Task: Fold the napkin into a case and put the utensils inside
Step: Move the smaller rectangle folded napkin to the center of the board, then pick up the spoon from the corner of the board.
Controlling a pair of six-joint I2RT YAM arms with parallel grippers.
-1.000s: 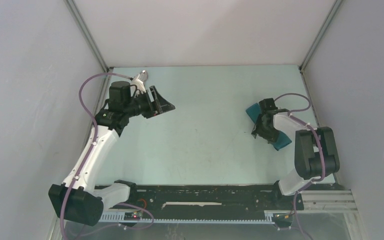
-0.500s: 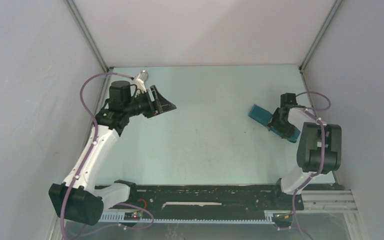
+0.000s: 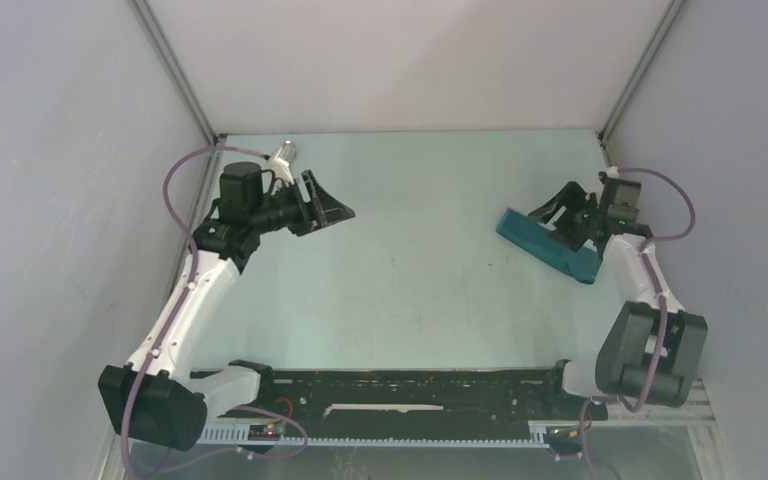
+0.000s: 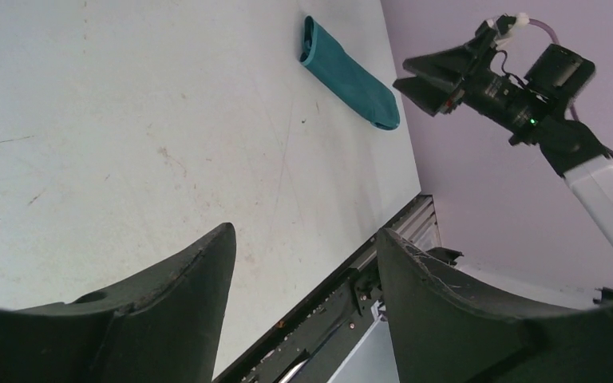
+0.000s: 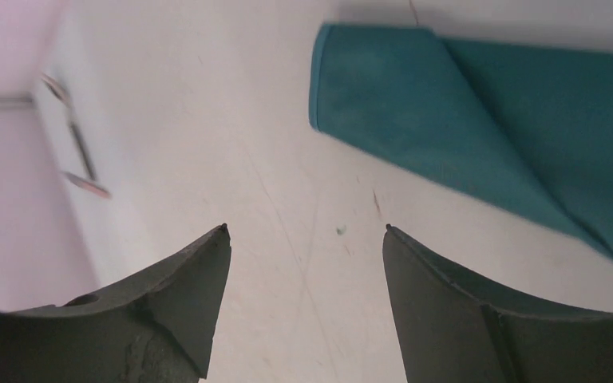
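Note:
Next, my left gripper takes one of the utensils (image 3: 287, 152), which lie far from the napkin, beyond my right gripper's reach, and hands it to my right gripper in the middle of the table (image 3: 420, 270).
The napkin (image 3: 545, 243) lies folded into a narrow teal case at the right of the table, slanting from back left to front right. It also shows in the left wrist view as the same napkin (image 4: 350, 76), and in the right wrist view as a napkin (image 5: 495, 136) with a diagonal fold edge. My right gripper (image 3: 552, 222) hovers open just behind it, its jaws empty (image 5: 306, 230). The utensils (image 3: 282, 155) lie at the back left corner, partly hidden behind my left arm; they appear blurred as thin utensils (image 5: 76, 152) far off. My left gripper (image 3: 332, 212) hangs open and empty (image 4: 303, 235) near them.
Grey walls close the table on three sides, with metal posts at the back corners. A black rail (image 3: 410, 390) runs along the near edge between the arm bases. The right arm's purple cable (image 3: 675, 200) loops near the right wall.
My right arm has risen up off the napkin, turning its wrist, and the jaws have widened a little. The folded cloth now lies uncovered. The left arm has stayed put.

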